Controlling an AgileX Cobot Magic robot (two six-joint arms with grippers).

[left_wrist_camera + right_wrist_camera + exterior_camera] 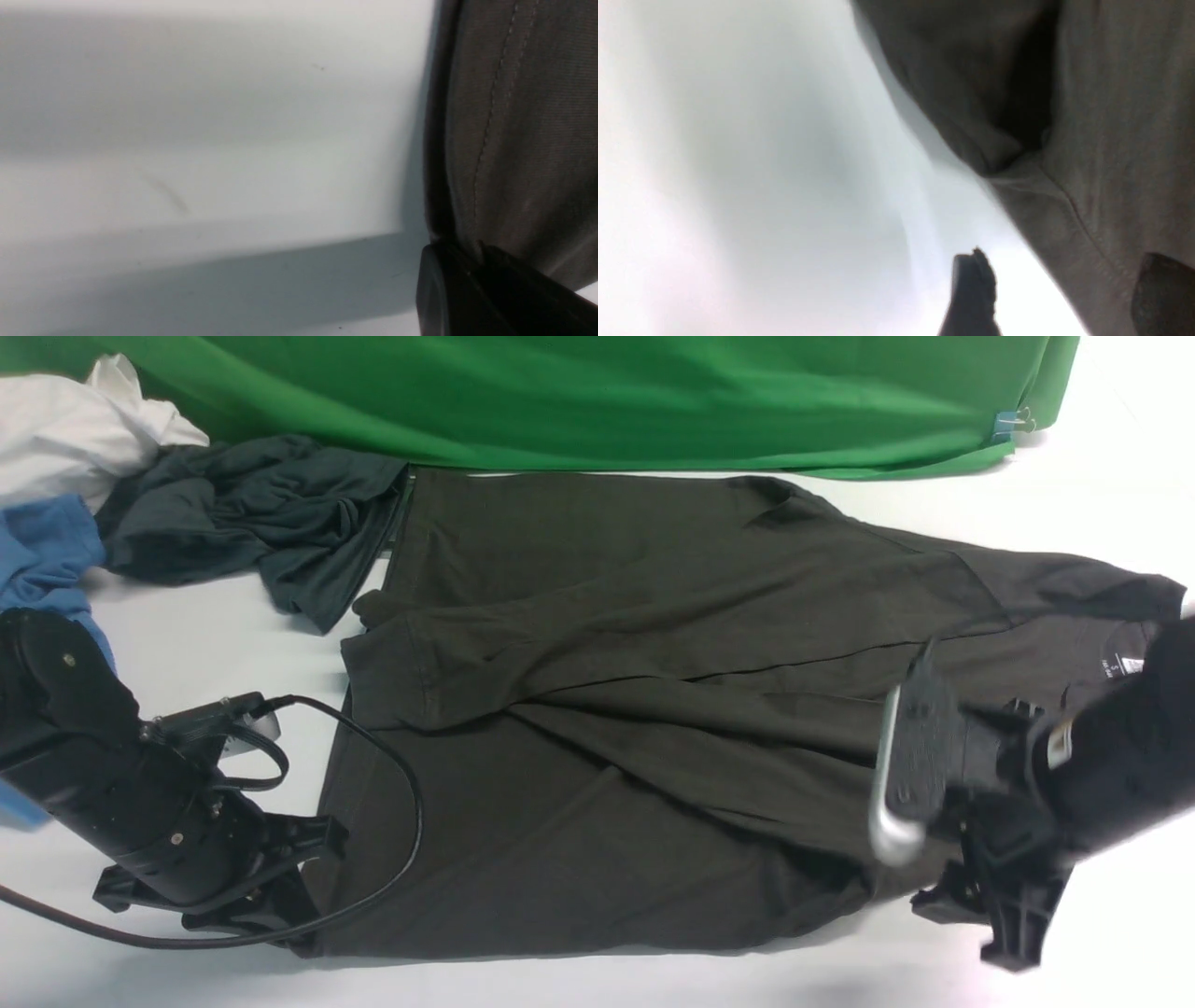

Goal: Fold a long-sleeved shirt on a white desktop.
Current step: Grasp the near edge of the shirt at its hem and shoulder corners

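Note:
A thin rim (386, 550) peeks out beside the shirt's far hem corner (521, 521), so the robot should expect a flat panel hidden under the shirt when it pulls the shirt closer.
The long-sleeved shirt (607, 709) lies sideways on the white desktop (233, 644), hem to the left, collar with its white label (1130, 665) to the right. One sleeve (560, 644) is folded across the body. My left gripper (294, 891) sits at the near left hem corner, shut on the hem; in the left wrist view the stitched hem (504, 140) runs out of the closed left gripper (472, 254). My right gripper (962, 845) is open at the near right shoulder edge. In the right wrist view one of its fingers (973, 289) is over bare desktop, the other over the fabric (1111, 186).
A dark grey-teal garment (261, 513), a blue garment (47, 555) and a white cloth (65, 429) are piled at the far left. The green backdrop (607, 392) hangs along the far edge. The left arm's black cable (401, 784) loops over the shirt's hem.

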